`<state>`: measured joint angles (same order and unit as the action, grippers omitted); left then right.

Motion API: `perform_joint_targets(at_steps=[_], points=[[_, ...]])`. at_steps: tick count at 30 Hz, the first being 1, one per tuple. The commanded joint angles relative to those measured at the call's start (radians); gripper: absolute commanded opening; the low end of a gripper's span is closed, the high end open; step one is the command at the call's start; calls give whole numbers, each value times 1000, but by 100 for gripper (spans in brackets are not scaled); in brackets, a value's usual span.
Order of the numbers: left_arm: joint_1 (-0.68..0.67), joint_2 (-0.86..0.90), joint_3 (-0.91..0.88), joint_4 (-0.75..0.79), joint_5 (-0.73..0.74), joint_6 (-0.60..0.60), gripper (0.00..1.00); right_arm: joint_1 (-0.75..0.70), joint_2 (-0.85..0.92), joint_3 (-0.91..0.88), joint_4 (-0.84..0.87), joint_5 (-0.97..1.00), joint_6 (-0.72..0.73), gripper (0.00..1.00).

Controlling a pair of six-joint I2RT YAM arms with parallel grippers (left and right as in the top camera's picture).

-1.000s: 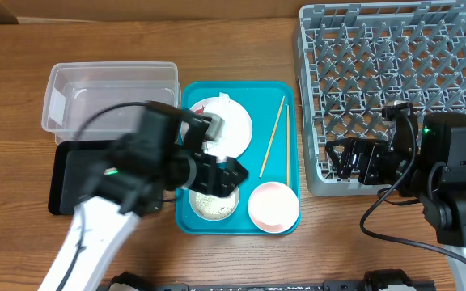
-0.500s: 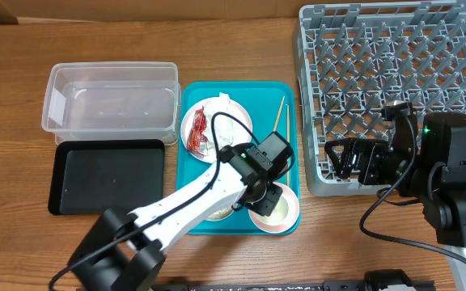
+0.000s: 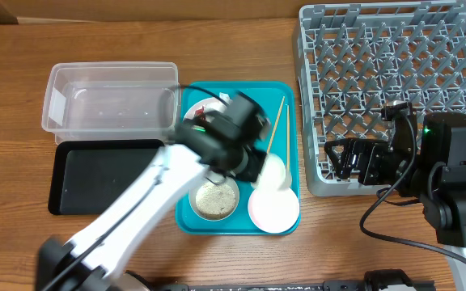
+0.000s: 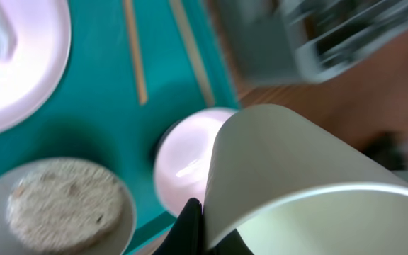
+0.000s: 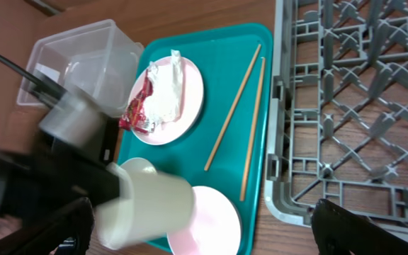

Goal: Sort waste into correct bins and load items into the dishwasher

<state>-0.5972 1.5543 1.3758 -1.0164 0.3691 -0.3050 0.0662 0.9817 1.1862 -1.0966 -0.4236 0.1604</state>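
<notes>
The dish rack is next to my right gripper, and my left gripper is holding the white cup. Next, my right gripper takes the cup (image 3: pixel 273 172) from my left gripper before loading it.
My left gripper (image 3: pixel 253 160) is shut on the rim of the white cup (image 3: pixel 273 170), which hangs tilted on its side over the teal tray (image 3: pixel 290 173). In the left wrist view the cup (image 4: pixel 296 163) fills the lower right of the frame, with a black finger (image 4: pixel 190 225) pressed to its wall. Below it sit an empty pink bowl (image 3: pixel 273 210) and a bowl of rice (image 3: pixel 213 199). The plate (image 5: pixel 168 92) carries the red-and-white wrapper (image 5: pixel 142 110). Two chopsticks (image 5: pixel 236 113) lie beside it. My right gripper (image 3: pixel 346 158) stands open by the grey dish rack (image 3: pixel 395 81).
The clear tub (image 3: pixel 112 105) and the black tray (image 3: pixel 108 176) lie left of the teal tray. The dish rack's near-left corner (image 5: pixel 289 205) is close to the tray's right edge. Bare wooden table runs along the front.
My left gripper has shut on the white cup and now holds it tilted above the tray, and the left arm has swung. The right arm has not moved.
</notes>
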Motion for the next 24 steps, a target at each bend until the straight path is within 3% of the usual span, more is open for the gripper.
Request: perform_joint_targets(at_steps=[1, 2, 4, 6, 12, 14, 17, 21, 24], points=[[159, -64, 32, 35, 467, 146, 4, -3, -8, 25, 23, -118, -7, 95], [230, -64, 32, 58, 709, 205, 4, -1, -6, 25, 55, -215, -26, 90], [296, -57, 32, 82, 973, 258, 4, 14, 0, 24, 126, -351, -34, 87], [328, -54, 32, 93, 1119, 285, 4, 44, 10, 24, 194, -439, -34, 87], [326, -55, 32, 94, 1212, 309, 4, 207, 42, 24, 359, -533, -68, 96], [325, -55, 32, 94, 1212, 309, 4, 290, 57, 24, 417, -530, -67, 92], [320, -55, 32, 94, 1212, 309, 5, 324, 66, 24, 435, -468, -59, 76], [315, -55, 32, 93, 1197, 309, 11, 311, 59, 25, 438, -444, -60, 71], [315, -55, 32, 86, 1191, 309, 11, 304, 47, 25, 441, -444, -60, 84]])
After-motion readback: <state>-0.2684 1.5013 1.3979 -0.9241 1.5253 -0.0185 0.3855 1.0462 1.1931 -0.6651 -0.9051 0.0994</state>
